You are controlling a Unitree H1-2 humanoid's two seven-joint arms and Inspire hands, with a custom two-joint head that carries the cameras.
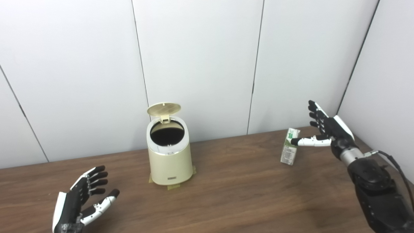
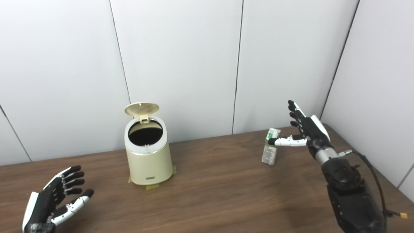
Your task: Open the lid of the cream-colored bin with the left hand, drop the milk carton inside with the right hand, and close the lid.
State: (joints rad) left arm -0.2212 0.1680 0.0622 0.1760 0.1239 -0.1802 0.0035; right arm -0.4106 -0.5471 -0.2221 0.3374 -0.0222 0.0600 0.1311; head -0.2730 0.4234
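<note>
I expect the lid point(image 1: 163, 109) to stay open when I drop the milk carton inside, because the lid stands tipped back on its hinge point(image 1: 165, 119) by itself.
The cream-colored bin point(image 1: 169, 160) stands on the wooden table, left of centre, with its lid point(image 1: 163, 109) tipped up and back and its dark inside showing. The milk carton point(image 1: 290, 146), white and green, stands upright at the back right. My right hand point(image 1: 325, 127) is open just right of the carton, fingers spread upward, thumb reaching across the carton's top front; it holds nothing. My left hand point(image 1: 82, 197) is open and empty at the front left, well away from the bin.
Strips of tape point(image 1: 173, 186) lie under the bin's base. White wall panels point(image 1: 200, 64) stand close behind the table, and a side wall point(image 1: 388, 81) closes the right. A cable point(image 1: 393, 163) runs from my right wrist.
</note>
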